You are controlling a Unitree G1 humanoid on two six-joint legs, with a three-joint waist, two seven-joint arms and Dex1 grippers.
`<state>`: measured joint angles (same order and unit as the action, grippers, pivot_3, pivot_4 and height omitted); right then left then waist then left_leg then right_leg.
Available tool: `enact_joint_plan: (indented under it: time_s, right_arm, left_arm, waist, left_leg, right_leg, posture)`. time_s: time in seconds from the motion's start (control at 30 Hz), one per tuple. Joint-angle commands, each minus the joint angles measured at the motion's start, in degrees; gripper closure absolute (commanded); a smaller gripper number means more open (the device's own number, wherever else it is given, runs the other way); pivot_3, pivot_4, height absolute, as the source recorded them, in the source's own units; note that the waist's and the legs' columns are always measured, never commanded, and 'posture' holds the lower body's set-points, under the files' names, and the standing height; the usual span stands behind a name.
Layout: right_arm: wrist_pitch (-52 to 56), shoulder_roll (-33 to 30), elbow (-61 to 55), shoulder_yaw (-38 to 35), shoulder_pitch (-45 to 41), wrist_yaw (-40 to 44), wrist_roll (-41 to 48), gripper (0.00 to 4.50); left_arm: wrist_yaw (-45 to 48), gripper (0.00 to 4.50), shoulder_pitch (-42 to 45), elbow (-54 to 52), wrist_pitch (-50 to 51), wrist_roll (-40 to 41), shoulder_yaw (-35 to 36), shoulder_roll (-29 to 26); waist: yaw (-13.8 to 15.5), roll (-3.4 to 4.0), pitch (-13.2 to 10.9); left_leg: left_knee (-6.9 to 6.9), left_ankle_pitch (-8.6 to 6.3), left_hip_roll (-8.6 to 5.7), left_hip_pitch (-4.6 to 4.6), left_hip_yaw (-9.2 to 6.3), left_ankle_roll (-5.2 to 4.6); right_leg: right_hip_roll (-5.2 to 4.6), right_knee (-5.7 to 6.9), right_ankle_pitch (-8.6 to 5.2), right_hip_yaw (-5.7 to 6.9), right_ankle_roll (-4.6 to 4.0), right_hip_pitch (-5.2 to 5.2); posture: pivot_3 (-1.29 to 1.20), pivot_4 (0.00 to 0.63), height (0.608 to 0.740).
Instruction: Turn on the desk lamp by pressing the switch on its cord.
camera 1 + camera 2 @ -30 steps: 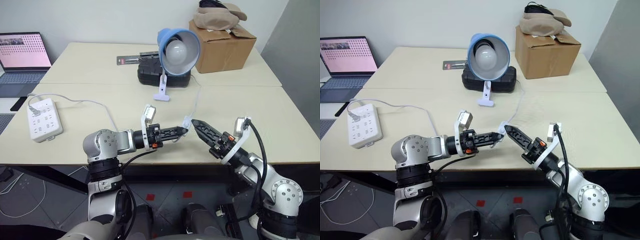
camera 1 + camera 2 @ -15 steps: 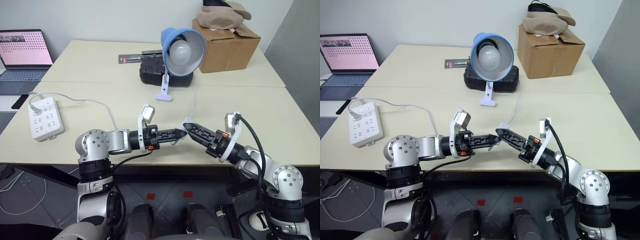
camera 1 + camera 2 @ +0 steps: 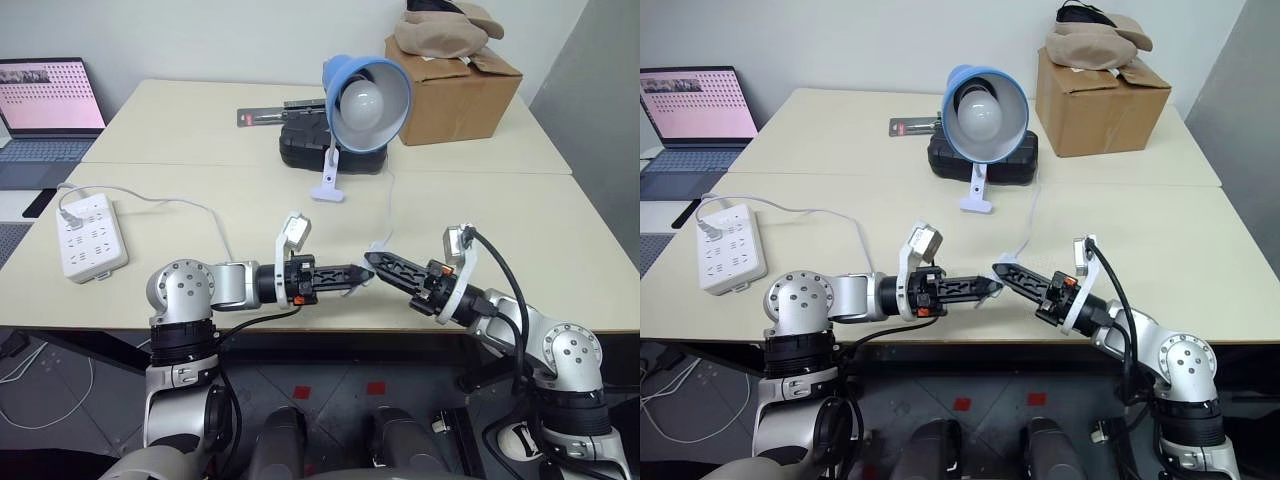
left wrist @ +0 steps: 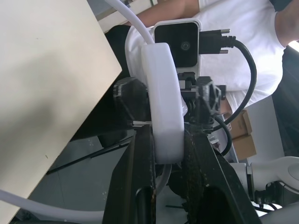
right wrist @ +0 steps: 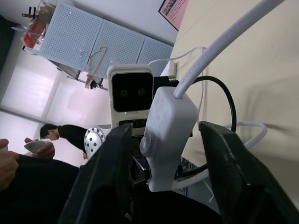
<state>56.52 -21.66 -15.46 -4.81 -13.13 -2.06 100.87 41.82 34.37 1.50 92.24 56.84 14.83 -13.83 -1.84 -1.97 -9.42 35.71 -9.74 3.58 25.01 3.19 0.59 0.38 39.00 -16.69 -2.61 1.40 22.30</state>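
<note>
The switch (image 5: 171, 135) sits at a slant between the open fingers of the robot's right gripper, so this gripper should line up with the switch and squeeze squarely on the button (image 5: 146, 143).
The desk lamp (image 3: 365, 100), a blue shade around a white bulb, stands at mid table facing me; the bulb looks unlit. Its thin white cord (image 3: 390, 205) runs down to the front edge. There my two grippers meet tip to tip just above the table. My left gripper (image 3: 358, 273) is shut on the white oblong switch (image 4: 163, 102) and holds it level. From the opposite side, my right gripper (image 3: 372, 259) has its fingers open on both sides of the switch (image 5: 166, 135), with some gap still showing.
A white power strip (image 3: 92, 237) lies at the left with a cable leading off it. A laptop (image 3: 45, 110) stands far left. Behind the lamp sits a black case (image 3: 310, 152), and a cardboard box (image 3: 450, 90) stands at the back right. A person (image 5: 56, 133) stands in the background.
My right gripper's fingers have narrowed from wide open around the switch. My left gripper keeps its hold. The head camera shifted early on.
</note>
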Motion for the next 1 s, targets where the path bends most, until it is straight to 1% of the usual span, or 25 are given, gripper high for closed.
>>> enact_joint_plan:
  time_s: [0.03,0.1,0.13,0.23,0.37,0.4,0.47,0.5,0.57,0.6,0.93,0.97,1.0]
  right_arm:
    - [-0.48,-0.85,-1.77,0.0,-0.85,1.64,1.89,3.21]
    - [-0.42,-1.08,-1.95,0.22,-0.76,1.93,2.06,3.61]
    - [-0.42,-1.26,-2.07,0.39,-0.7,2.08,2.13,3.74]
    - [-0.45,-1.86,-2.26,0.99,-0.63,2.39,2.12,3.88]
    - [-0.55,-2.44,-2.65,1.51,-0.89,3.76,0.77,3.9]
    - [-0.61,-2.47,-2.58,1.59,-0.92,3.85,0.93,3.35]
    - [-0.76,-2.66,-2.41,1.83,-1.03,3.83,0.89,2.96]
    - [-0.88,-2.81,-2.3,1.99,-1.1,3.66,0.86,2.69]
    - [-1.01,-2.99,-2.14,2.2,-1.18,3.54,0.93,2.42]
    - [-0.96,-3.04,-2.05,2.29,-1.25,3.59,0.93,2.21]
    - [-0.98,-2.92,-0.91,3.04,-1.59,3.41,1.02,2.21]
    - [-1.03,-2.9,-0.81,3.02,-1.59,3.44,0.99,2.58]
    - [-1.08,-2.9,-0.69,2.98,-1.61,3.5,1.0,2.67]
  left_arm:
    - [-0.06,4.11,1.14,-0.01,0.26,2.3,-0.3,-0.29]
    - [-0.21,4.11,1.29,0.17,0.26,2.43,-0.38,-0.35]
    - [-0.27,4.11,1.33,0.2,0.26,2.51,-0.44,-0.41]
    - [-0.5,4.11,1.4,0.29,0.2,2.81,-0.55,-0.56]
    - [-0.56,4.11,1.39,0.25,-0.16,3.07,-0.96,-0.9]
    - [-0.58,4.11,1.39,0.24,-0.22,3.15,-1.01,-0.95]
    - [-0.67,4.11,1.36,0.21,-0.4,3.32,-1.17,-1.08]
    - [-0.74,4.11,1.34,0.2,-0.49,3.43,-1.26,-1.14]
    - [-0.93,4.11,1.29,0.21,-0.61,3.65,-1.37,-1.22]
    - [-1.02,4.11,1.2,0.09,-0.62,3.78,-1.36,-1.21]
    - [-1.09,4.11,0.85,-0.46,-0.72,4.07,-1.52,-1.29]
    - [-1.04,4.11,0.81,-0.5,-0.75,4.07,-1.58,-1.33]
    - [-1.0,4.11,0.79,-0.52,-0.79,4.05,-1.64,-1.36]
  waist:
    - [0.0,0.0,0.0]
    - [-0.01,-0.01,-0.04]
    - [0.0,-0.01,-0.03]
    - [0.0,0.0,-0.05]
    - [0.0,-0.01,-0.05]
    - [0.0,-0.01,-0.05]
    - [0.0,-0.02,-0.06]
    - [0.0,-0.02,-0.06]
    - [0.01,-0.02,-0.07]
    - [0.01,-0.02,-0.07]
    - [0.01,-0.03,-0.08]
    - [0.01,-0.04,-0.08]
    - [0.01,-0.04,-0.08]
  left_leg:
    - [0.0,0.0,0.0,0.0,0.0,0.0]
    - [-0.01,0.0,0.0,0.0,0.0,0.0]
    - [-0.01,0.0,0.0,0.02,0.0,0.0]
    - [-0.03,-0.01,0.0,0.02,0.0,0.01]
    - [-0.07,-0.02,0.0,0.03,0.0,0.02]
    - [-0.08,-0.02,0.0,0.03,0.0,0.02]
    - [-0.12,-0.02,0.0,0.02,0.0,0.02]
    - [-0.15,-0.02,0.0,0.03,0.0,0.03]
    - [-0.19,-0.02,0.0,0.02,0.0,0.03]
    - [-0.21,-0.02,0.0,0.02,0.0,0.03]
    - [-0.37,-0.02,-0.01,0.02,0.01,0.03]
    - [-0.39,-0.02,-0.02,0.02,0.02,0.03]
    - [-0.42,-0.02,-0.02,0.02,0.02,0.03]
  right_leg:
    - [0.0,0.0,0.0,0.0,0.0,0.0]
    - [0.0,0.0,0.0,0.0,-0.01,0.01]
    - [0.0,-0.01,0.0,0.0,-0.01,0.02]
    - [-0.01,-0.02,-0.01,0.0,-0.02,0.02]
    - [-0.02,-0.05,-0.03,0.01,-0.04,0.03]
    - [-0.02,-0.06,-0.04,0.01,-0.05,0.03]
    - [-0.02,-0.07,-0.05,0.01,-0.07,0.03]
    - [-0.02,-0.07,-0.06,0.01,-0.09,0.06]
    - [-0.02,-0.07,-0.07,0.01,-0.11,0.06]
    - [-0.02,-0.07,-0.07,0.02,-0.11,0.07]
    - [-0.02,-0.13,-0.1,0.03,-0.14,0.11]
    - [-0.02,-0.14,-0.1,0.03,-0.14,0.11]
    - [-0.02,-0.15,-0.1,0.02,-0.14,0.11]
  posture:
    - [0.0,0.15,0.74]
    - [0.0,0.15,0.74]
    - [0.0,0.15,0.74]
    - [0.0,0.15,0.74]
    - [0.0,0.15,0.74]
    - [0.0,0.15,0.74]
    - [0.0,0.15,0.74]
    - [0.0,0.15,0.74]
    - [0.0,0.15,0.74]
    - [0.0,0.15,0.74]
    - [0.0,0.15,0.74]
    - [0.0,0.15,0.74]
    - [0.0,0.15,0.74]
